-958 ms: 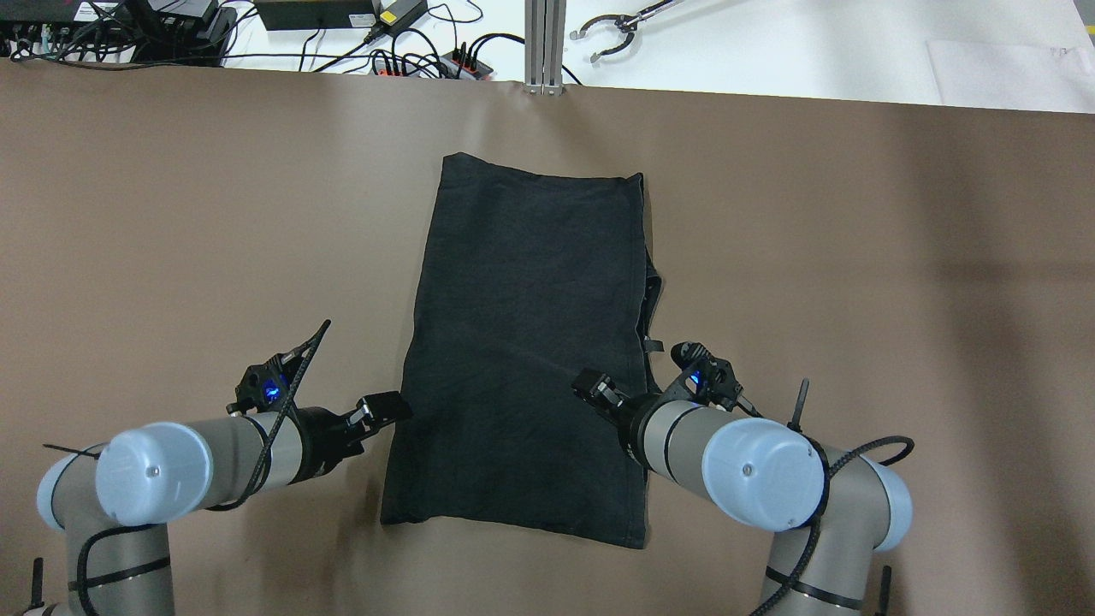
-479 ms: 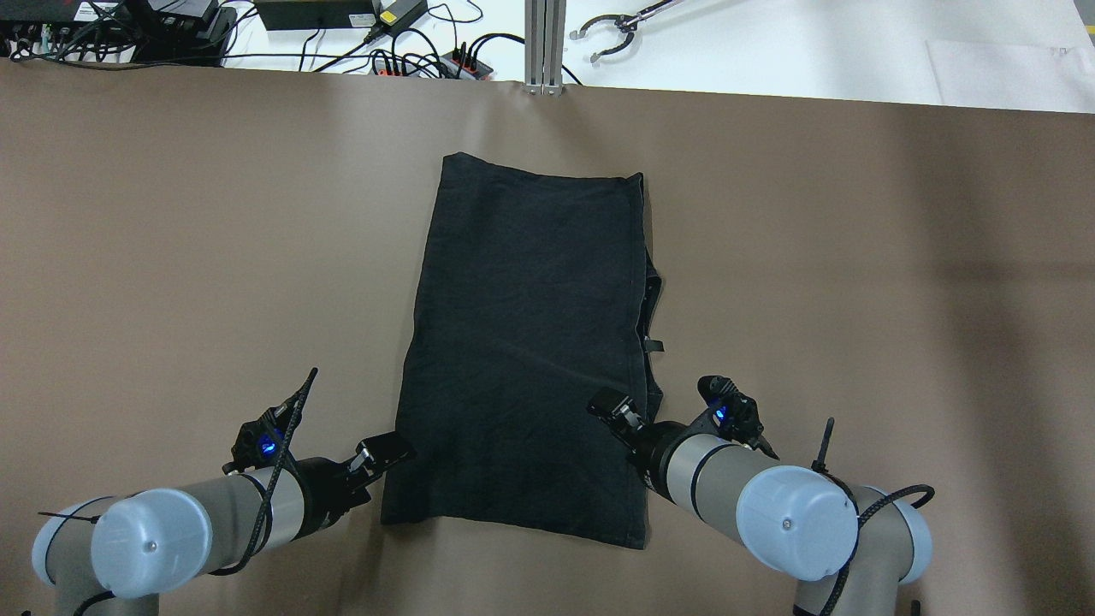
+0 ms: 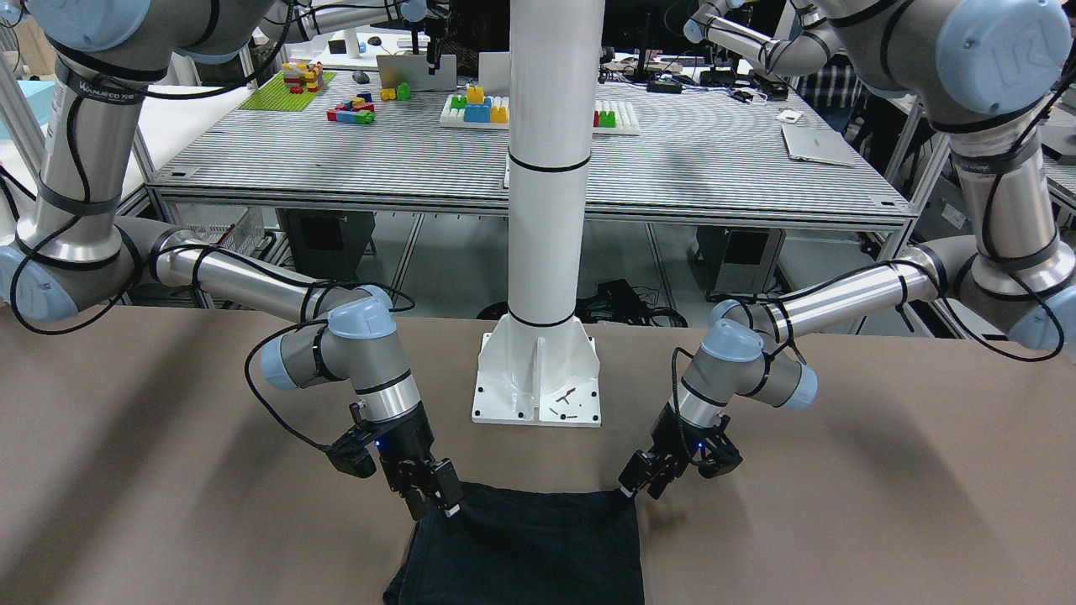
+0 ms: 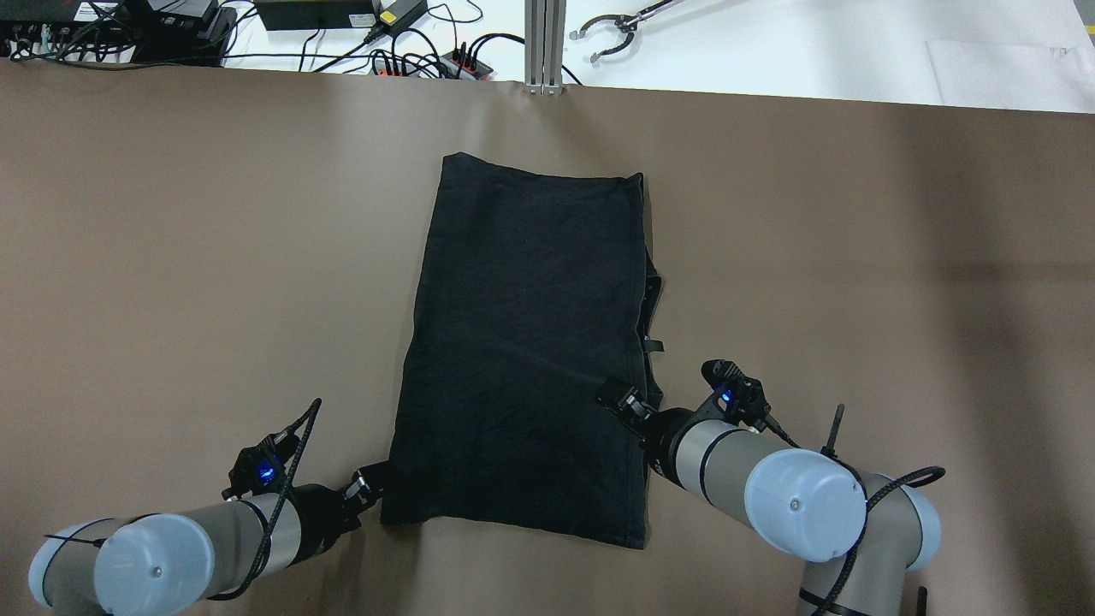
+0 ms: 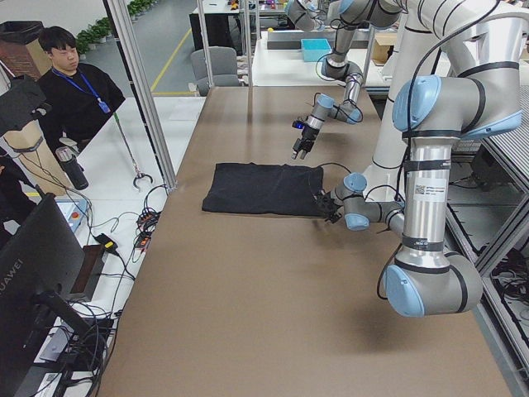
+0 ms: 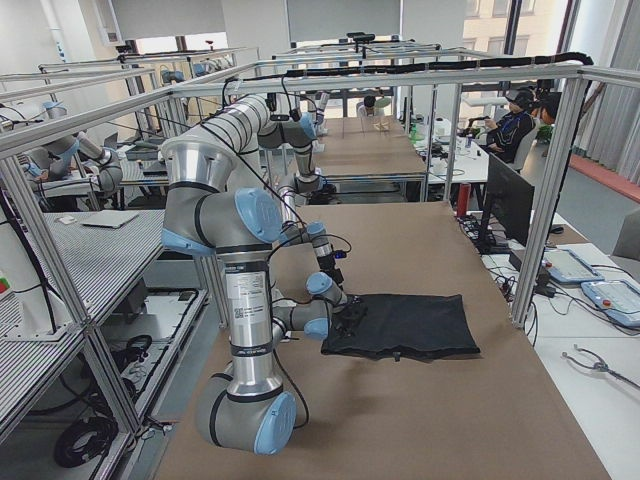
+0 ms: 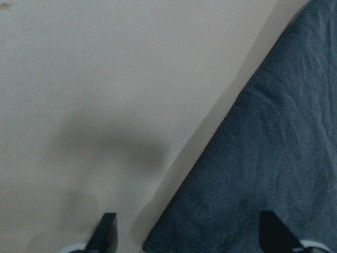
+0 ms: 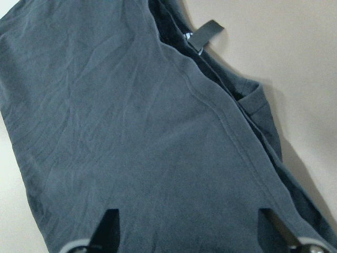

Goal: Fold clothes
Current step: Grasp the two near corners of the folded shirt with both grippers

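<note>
The black garment point(image 3: 522, 555) has only a plain side point(image 3: 545, 524) in view, so I expect a white logo hidden underneath to come up when I fold the garment's end over.
The black garment point(image 4: 522, 342) lies flat on the brown table as a long rectangle, its short near edge towards me; no white logo shows. It also shows in the front view point(image 3: 525, 546). My left gripper point(image 4: 375, 481) is open and low at the garment's near left corner; in the left wrist view point(image 7: 189, 237) that corner lies between the spread fingertips point(image 7: 107, 232). My right gripper point(image 4: 618, 397) is open just above the garment's right edge, near its near end. In the right wrist view point(image 8: 189, 232) fabric point(image 8: 131, 132) fills the space between the fingertips point(image 8: 108, 226).
The white pillar's base plate point(image 3: 538, 386) stands at the near table edge between the arms. Cables, power strips and an aluminium post point(image 4: 545, 43) line the far edge. A small fabric tag point(image 4: 654, 345) sticks out at the garment's right side. A person point(image 5: 74, 91) stands beyond the table.
My left gripper has moved back along the garment's left edge to its near left corner. My right gripper has moved slightly nearer and to the right. The garment has not moved.
</note>
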You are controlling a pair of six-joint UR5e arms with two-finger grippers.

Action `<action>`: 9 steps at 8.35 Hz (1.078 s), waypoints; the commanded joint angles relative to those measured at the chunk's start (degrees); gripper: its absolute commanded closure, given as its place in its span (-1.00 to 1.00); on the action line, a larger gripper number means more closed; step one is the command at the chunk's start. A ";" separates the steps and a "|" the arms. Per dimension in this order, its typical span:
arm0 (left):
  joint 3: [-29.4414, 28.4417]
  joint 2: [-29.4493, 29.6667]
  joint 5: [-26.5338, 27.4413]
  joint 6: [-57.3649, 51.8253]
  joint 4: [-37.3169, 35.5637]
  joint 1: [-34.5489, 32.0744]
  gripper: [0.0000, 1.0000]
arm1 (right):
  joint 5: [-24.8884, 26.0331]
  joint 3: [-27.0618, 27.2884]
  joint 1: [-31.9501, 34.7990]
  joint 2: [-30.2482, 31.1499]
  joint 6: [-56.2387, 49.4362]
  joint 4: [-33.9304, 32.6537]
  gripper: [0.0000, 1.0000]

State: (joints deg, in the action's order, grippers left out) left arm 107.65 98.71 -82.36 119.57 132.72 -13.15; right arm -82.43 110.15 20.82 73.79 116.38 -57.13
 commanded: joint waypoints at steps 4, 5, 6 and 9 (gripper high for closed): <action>-0.33 0.61 4.29 -0.22 -0.09 2.51 -0.76 | -3.97 0.06 2.30 0.22 -8.19 -1.23 -0.88; -0.33 0.70 4.40 -0.22 -0.09 2.51 -0.38 | -3.97 -0.03 2.30 0.22 -8.19 -1.23 -0.88; -0.42 0.79 4.48 -0.22 -0.18 2.51 -0.28 | -3.79 -0.03 2.30 0.22 -8.19 -1.23 -0.88; -0.42 1.14 4.75 -0.31 -0.18 2.51 0.13 | -3.79 -0.11 2.30 0.22 -8.28 -1.23 -0.88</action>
State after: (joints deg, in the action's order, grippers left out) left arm 107.19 99.57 -77.86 119.29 132.55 -10.65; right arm -86.24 110.08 23.11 74.00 108.19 -58.36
